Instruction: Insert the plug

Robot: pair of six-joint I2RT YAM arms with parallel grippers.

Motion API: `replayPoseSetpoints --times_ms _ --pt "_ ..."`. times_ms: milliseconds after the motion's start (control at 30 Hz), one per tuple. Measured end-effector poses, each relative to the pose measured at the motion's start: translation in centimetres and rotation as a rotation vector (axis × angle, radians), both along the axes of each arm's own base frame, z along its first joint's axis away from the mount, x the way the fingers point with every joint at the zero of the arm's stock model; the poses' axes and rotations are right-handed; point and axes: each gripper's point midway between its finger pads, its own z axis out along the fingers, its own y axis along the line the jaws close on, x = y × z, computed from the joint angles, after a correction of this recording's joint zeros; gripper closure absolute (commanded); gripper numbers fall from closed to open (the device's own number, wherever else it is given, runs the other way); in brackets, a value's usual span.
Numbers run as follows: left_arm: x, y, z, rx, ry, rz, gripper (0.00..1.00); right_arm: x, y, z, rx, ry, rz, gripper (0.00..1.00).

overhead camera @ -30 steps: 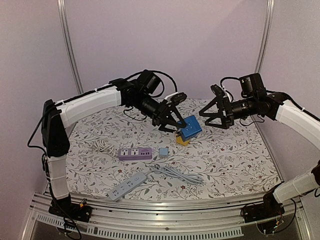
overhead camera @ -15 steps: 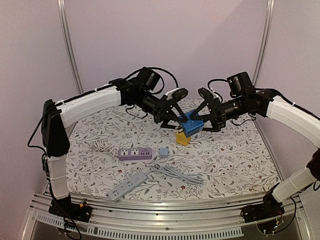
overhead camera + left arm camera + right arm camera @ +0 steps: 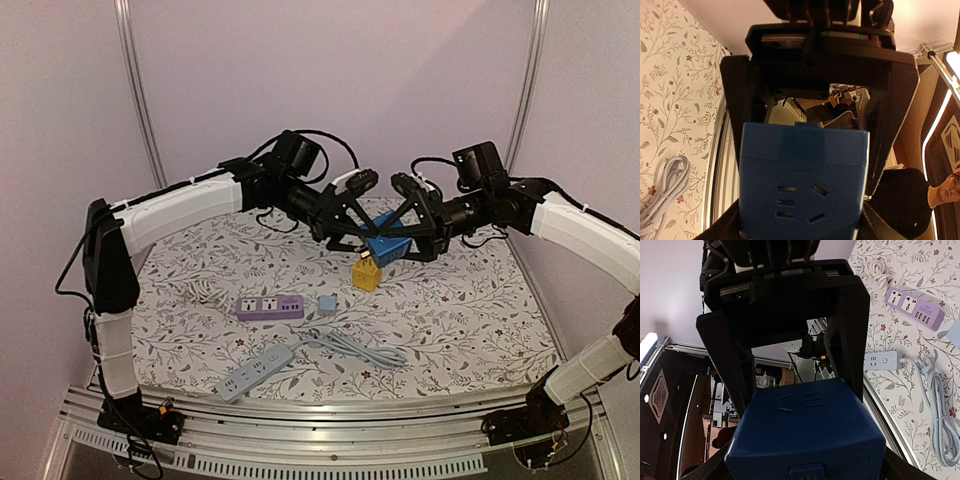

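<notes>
The grey power strip (image 3: 254, 373) is far away from my right gripper, so next my left gripper leaves the blue cube to my right gripper and moves the power strip closer.
A blue cube socket (image 3: 388, 248) hangs in the air between both grippers. My left gripper (image 3: 366, 238) grips it from the left and my right gripper (image 3: 408, 240) from the right. In the left wrist view the cube (image 3: 802, 185) fills the gap between my left gripper's (image 3: 801, 231) jaws, socket face towards the camera. In the right wrist view the cube (image 3: 807, 430) sits between my right gripper's (image 3: 805, 471) jaws. A yellow plug block (image 3: 366, 275) stands on the table just below the cube, apart from it.
A purple power strip (image 3: 270, 306) and a small light-blue cube (image 3: 327, 303) lie in the middle. A grey power strip (image 3: 258, 372) with its cable (image 3: 350, 347) lies near the front. A coiled white cord (image 3: 203, 291) lies at the left.
My right gripper has come in from the right and closed round the blue cube. The cube was already in the air and has shifted only slightly above the yellow plug block, which stays on the table.
</notes>
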Motion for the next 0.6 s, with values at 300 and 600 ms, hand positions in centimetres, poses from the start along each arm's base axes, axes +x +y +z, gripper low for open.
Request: replayPoseSetpoints --times_ms 300,600 --pt "-0.15 0.02 0.19 -0.015 -0.001 -0.013 1.00 0.11 0.15 0.31 0.013 0.025 -0.005 0.40" --pt "-0.06 0.07 0.17 -0.010 0.008 -0.009 0.05 0.17 0.32 0.46 0.029 -0.006 0.006 0.80"
